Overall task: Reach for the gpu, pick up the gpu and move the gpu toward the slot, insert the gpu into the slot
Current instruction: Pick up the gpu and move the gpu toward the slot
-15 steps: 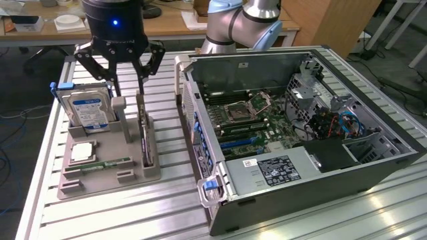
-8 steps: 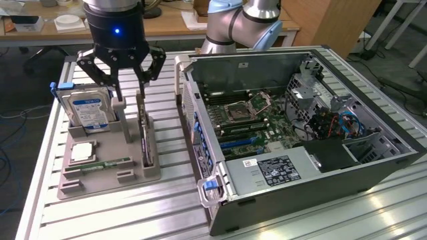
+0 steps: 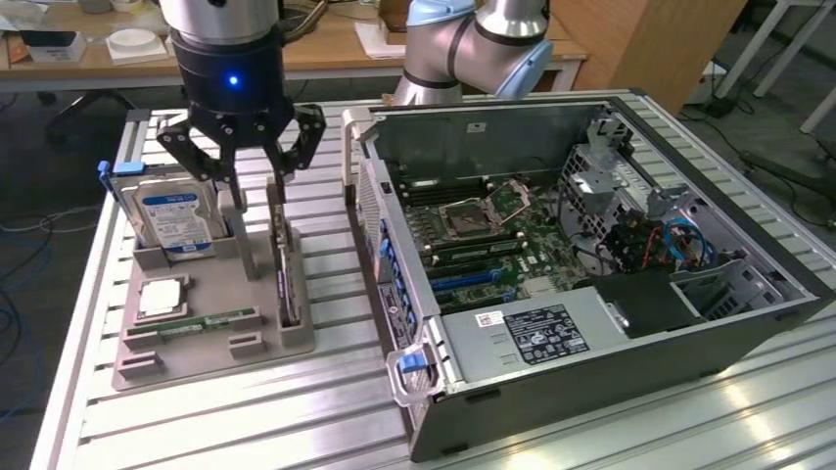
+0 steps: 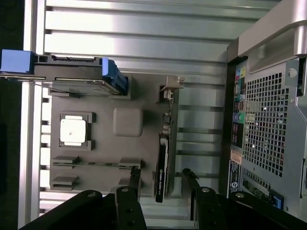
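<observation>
I expect the gpu [image 3: 281, 257] to slide straight up and leave the grey holder behind when I lift it, because it stands on edge between open-topped supports [image 3: 300, 315].
The gpu [image 3: 282, 269] stands on its long edge in the grey holder [image 3: 209, 354] at the exterior view's left, seen edge-on as a dark card [image 4: 162, 163] in the wrist view. My gripper [image 3: 256, 186] hangs open just above its middle. One finger [image 4: 135, 181] and the other finger [image 4: 190, 183] stand on either side of the card, with a gap on each side. The slot [image 3: 465, 280] is a blue strip on the motherboard inside the open computer case [image 3: 731, 333].
The holder also carries a blue-labelled hard drive [image 3: 175, 217], a square processor [image 3: 160, 297] and a narrow memory stick [image 3: 209, 320]. The case's rear panel [image 4: 268, 124] stands close beside the holder. Everything rests on a slatted aluminium table [image 3: 261, 421]; my arm's base and shoulder stand behind.
</observation>
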You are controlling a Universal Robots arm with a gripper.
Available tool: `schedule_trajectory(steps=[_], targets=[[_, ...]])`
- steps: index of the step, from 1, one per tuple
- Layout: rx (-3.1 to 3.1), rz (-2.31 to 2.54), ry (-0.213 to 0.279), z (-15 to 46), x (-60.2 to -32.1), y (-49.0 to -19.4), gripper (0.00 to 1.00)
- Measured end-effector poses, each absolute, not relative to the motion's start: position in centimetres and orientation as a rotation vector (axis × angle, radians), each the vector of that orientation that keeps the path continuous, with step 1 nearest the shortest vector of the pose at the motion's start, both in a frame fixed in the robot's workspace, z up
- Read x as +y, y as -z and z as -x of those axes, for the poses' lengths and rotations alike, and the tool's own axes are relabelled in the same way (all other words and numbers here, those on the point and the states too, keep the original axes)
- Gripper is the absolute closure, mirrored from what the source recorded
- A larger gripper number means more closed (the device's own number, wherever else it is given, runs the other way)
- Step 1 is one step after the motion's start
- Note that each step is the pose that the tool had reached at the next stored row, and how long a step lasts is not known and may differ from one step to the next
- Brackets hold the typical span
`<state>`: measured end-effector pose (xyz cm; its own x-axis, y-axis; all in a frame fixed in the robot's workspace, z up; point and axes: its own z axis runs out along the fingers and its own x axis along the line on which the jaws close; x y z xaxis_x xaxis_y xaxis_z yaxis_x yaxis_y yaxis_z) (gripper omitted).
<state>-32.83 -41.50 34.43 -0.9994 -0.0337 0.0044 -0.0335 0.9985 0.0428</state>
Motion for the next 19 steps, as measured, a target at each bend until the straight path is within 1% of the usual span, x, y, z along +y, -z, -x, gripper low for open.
schedule_trajectory(steps=[19], targets=[[-3.137,-0.053,0.067,32.7,-42.0,-30.9,0.53]])
